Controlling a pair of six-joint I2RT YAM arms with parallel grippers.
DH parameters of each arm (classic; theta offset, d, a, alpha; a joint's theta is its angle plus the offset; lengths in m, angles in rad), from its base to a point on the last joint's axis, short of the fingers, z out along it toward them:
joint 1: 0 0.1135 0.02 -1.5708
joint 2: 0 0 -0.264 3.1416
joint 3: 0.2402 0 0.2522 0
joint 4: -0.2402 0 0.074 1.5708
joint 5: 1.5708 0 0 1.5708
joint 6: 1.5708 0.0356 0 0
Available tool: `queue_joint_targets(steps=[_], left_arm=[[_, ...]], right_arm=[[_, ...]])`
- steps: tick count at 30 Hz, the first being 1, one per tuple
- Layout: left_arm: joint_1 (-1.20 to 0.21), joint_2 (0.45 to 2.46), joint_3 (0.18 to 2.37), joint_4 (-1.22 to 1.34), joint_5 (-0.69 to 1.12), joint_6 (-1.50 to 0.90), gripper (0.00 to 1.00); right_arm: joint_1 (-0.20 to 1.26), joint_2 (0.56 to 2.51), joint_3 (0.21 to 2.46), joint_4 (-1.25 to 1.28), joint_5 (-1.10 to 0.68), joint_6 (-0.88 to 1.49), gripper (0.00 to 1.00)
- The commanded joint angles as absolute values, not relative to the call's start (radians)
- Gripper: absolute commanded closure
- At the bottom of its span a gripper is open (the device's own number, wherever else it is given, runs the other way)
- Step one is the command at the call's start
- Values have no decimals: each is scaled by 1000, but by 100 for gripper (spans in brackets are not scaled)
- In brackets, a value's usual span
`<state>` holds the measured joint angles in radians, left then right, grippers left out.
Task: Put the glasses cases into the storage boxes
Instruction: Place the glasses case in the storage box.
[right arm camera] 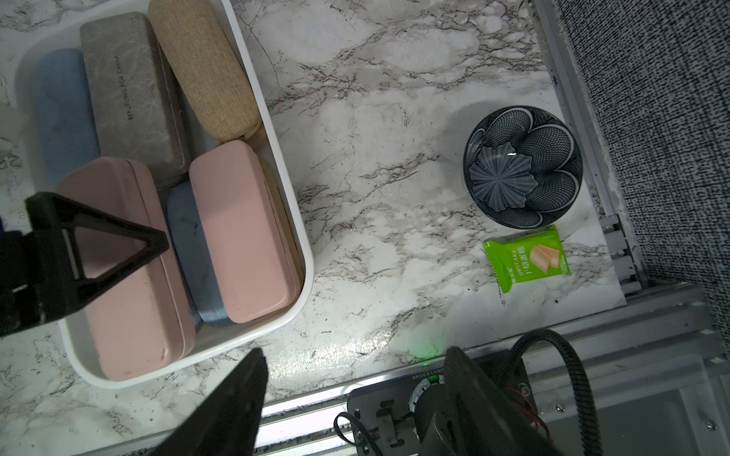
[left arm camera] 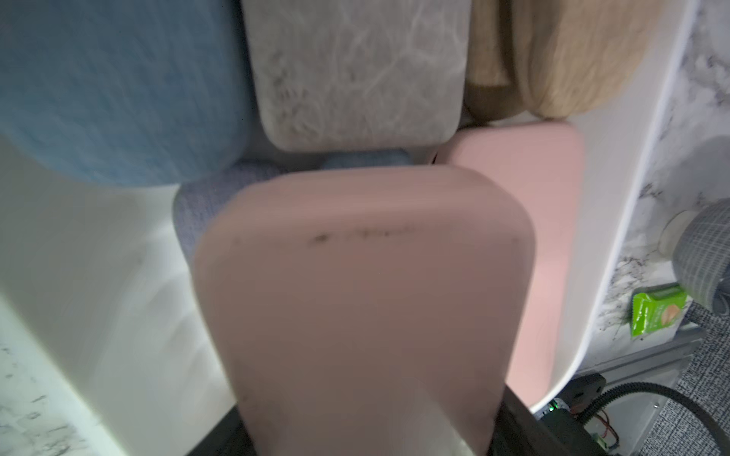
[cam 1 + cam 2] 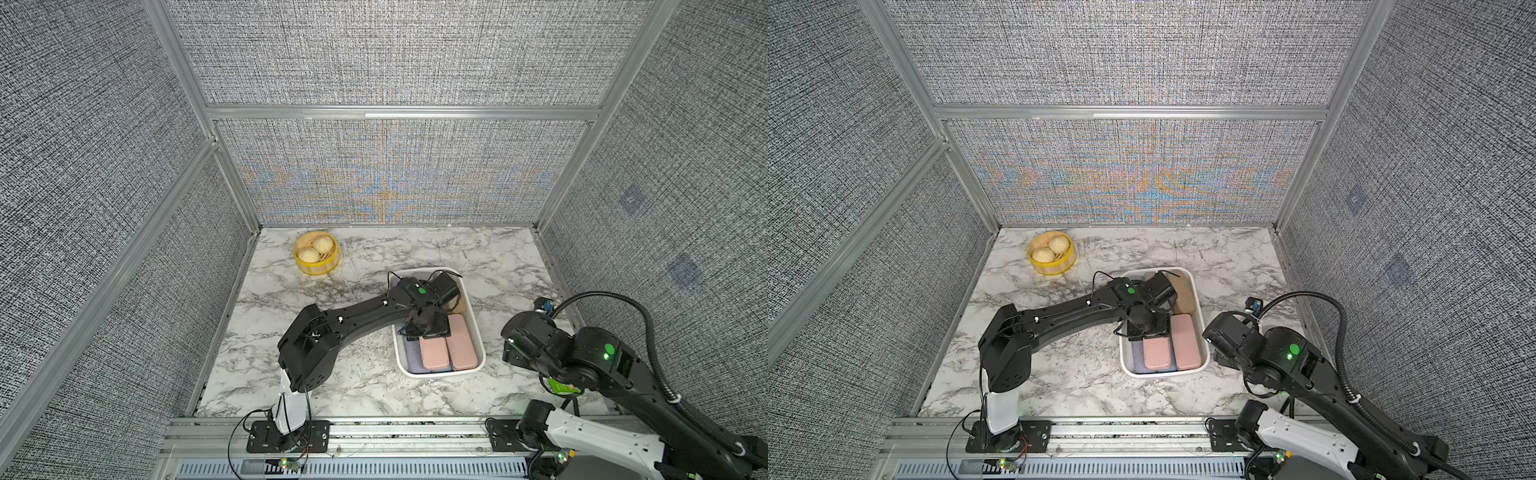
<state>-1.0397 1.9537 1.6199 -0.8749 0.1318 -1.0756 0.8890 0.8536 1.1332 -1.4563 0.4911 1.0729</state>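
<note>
The held pink case (image 3: pixel 1157 353) hangs parallel to the other pink case. My left gripper should keep lowering it in front of the grey case until it settles.
The white storage box (image 3: pixel 473 320) (image 1: pixel 276 150) sits right of the table's middle. Inside lie several glasses cases: blue (image 1: pixel 63 106), grey (image 1: pixel 130 91), tan (image 1: pixel 201 67), a pink one (image 1: pixel 241 237) and a blue-grey one (image 1: pixel 193 252) underneath. My left gripper (image 3: pixel 426 330) (image 2: pixel 363 426) hangs over the box, shut on a second pink case (image 2: pixel 363 296) (image 1: pixel 130 316), which it holds in the air above the cases below. My right gripper (image 1: pixel 355 355) stands open with nothing in it, over the table's front edge to the right of the box.
A yellow steamer basket (image 3: pixel 316 253) with two buns stands at the back left. A dark patterned bowl (image 1: pixel 521 173) and a green snack packet (image 1: pixel 525 260) lie near the right wall. A metal rail (image 1: pixel 395 379) runs along the front.
</note>
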Motion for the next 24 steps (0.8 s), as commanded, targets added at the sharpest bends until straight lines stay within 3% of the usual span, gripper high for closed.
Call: queue_joint_targets(steps=[1,16,20,24], left_arm=[[-1039,1953,1594,-832,145,-1121,45],[-1040,2036,1604,-831,170,-1121,44],[-1041,2053,1627,-869,171,-1106,30],[-1040,2030,1627,-884,139,-1092,23]], right_arm=[[887,855,1125,-1455,499,1069,28],[884,830,1068,-1418,478,1067,28],[882,830,1065,-1406,470,1060,28],[882,834,1086,-1411,472,1048,27]])
